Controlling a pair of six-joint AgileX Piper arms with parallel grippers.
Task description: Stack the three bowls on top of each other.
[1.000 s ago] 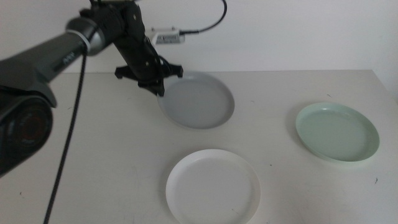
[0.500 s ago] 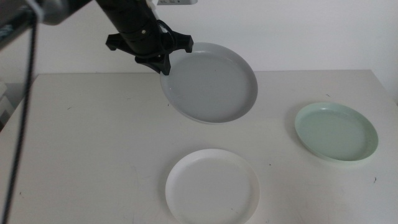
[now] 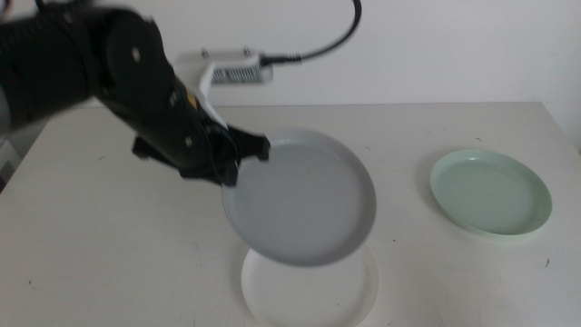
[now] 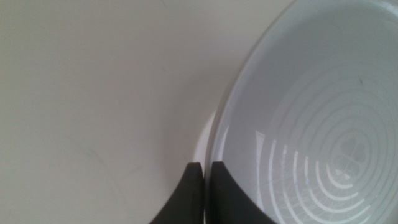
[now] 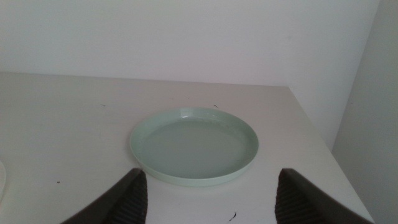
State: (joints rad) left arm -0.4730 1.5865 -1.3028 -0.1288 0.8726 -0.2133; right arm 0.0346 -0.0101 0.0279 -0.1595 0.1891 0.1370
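Observation:
The grey-blue bowl (image 3: pixel 301 200) hangs over the white bowl with its open side up. My left gripper should go on lowering the grey-blue bowl until its base sits inside the white bowl (image 3: pixel 311 289).
My left gripper (image 3: pixel 238 163) is shut on the rim of the grey-blue bowl (image 3: pixel 304 198) and holds it in the air, tilted, above the white bowl (image 3: pixel 309 300), which lies on the table near the front edge and is partly hidden under it. In the left wrist view the jaws pinch the grey-blue bowl's rim (image 4: pixel 298 130), with a sliver of the white bowl (image 4: pixel 205 140) beneath. The pale mint green bowl (image 3: pixel 491 192) lies on the table at the right; it also shows in the right wrist view (image 5: pixel 194 146). My right gripper (image 5: pixel 208 199) is open, above the table and out of the middle view, facing the green bowl from a distance.
A white box with a black cable (image 3: pixel 238 68) is mounted on my left arm near the wrist. The table's right edge (image 3: pixel 565 127) runs close beside the green bowl.
My left gripper lifted the grey-blue bowl off the table at the back, then carried it forward and down until it hangs over the white bowl.

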